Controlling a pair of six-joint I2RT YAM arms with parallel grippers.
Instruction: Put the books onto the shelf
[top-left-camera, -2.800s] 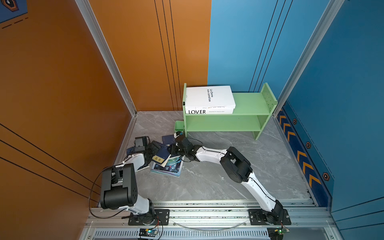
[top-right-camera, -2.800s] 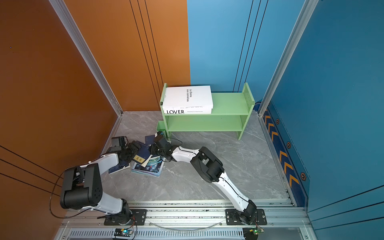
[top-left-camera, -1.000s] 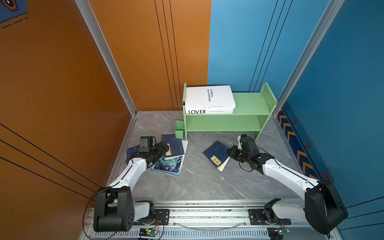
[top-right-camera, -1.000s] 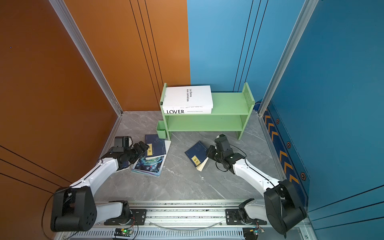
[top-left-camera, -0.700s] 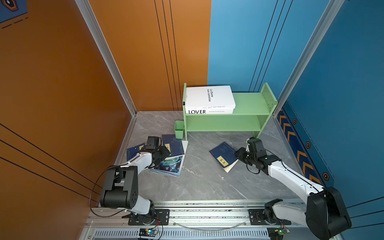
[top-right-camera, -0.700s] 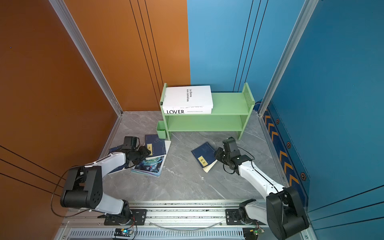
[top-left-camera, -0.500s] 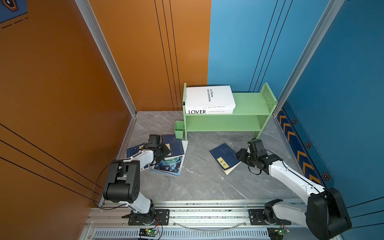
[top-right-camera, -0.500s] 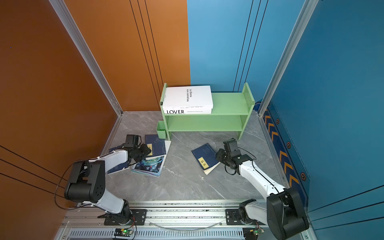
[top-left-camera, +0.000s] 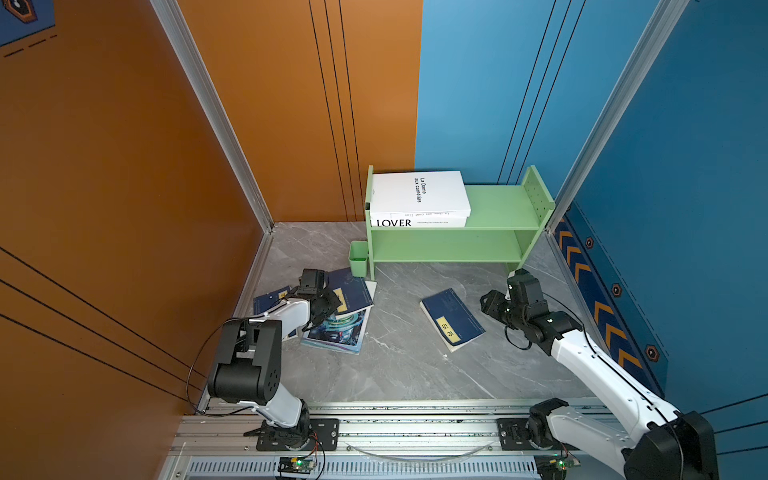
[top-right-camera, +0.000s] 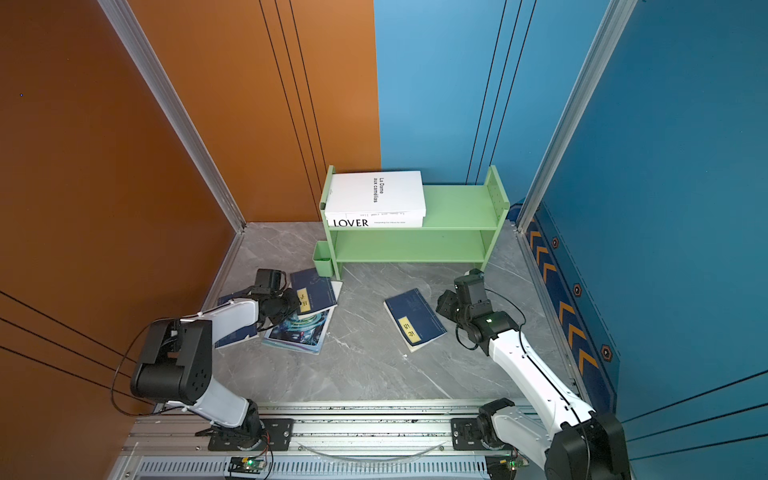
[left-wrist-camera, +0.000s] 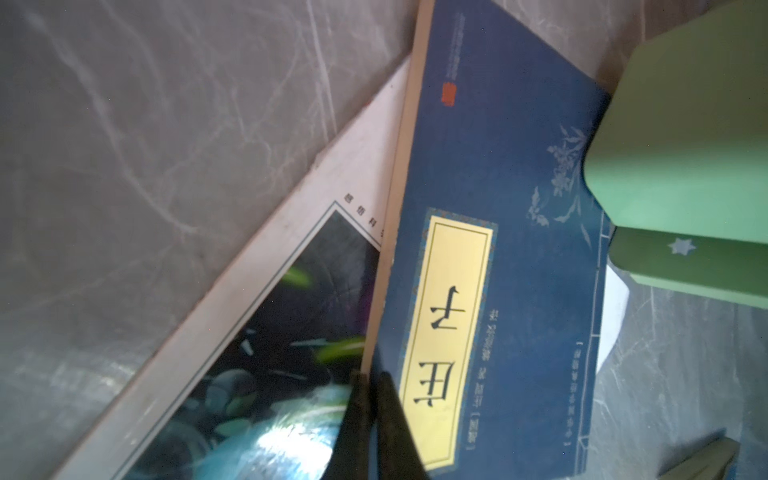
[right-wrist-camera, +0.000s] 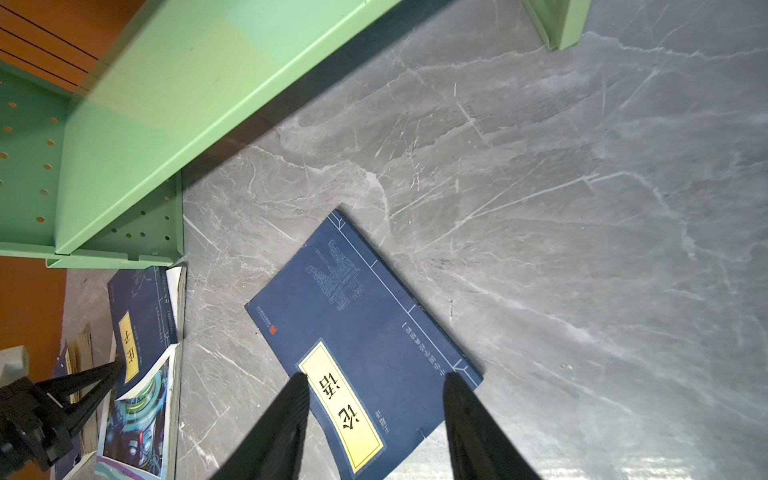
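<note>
My left gripper is closed at the page edge of the navy book (left-wrist-camera: 374, 340) on the magazine, so it needs to open while my right gripper steadies the spine (top-left-camera: 367, 293) of the book.
Two white books (top-left-camera: 419, 193), the lower lettered LOVER, lie on the left of the green shelf's (top-left-camera: 498, 208) top tier. My left gripper (left-wrist-camera: 370, 380) is shut on the edge of a navy book with a yellow label (left-wrist-camera: 498, 187). That book rests on the teal magazine (top-left-camera: 338, 330) by the green cup (top-left-camera: 358, 258). Another navy book (top-left-camera: 268, 299) lies partly hidden under the left arm. My right gripper (right-wrist-camera: 377, 380) is open, just right of a second labelled navy book (top-left-camera: 453, 318) that lies flat on the floor.
Orange wall panels stand close on the left and blue ones on the right. The shelf's lower tier (top-right-camera: 409, 249) holds nothing. Grey marble floor (top-left-camera: 407, 365) stretches between the two book piles and the rail at the front.
The left gripper has closed on the navy book's edge. The right gripper has opened, left its navy book flat on the floor and drawn back to the right.
</note>
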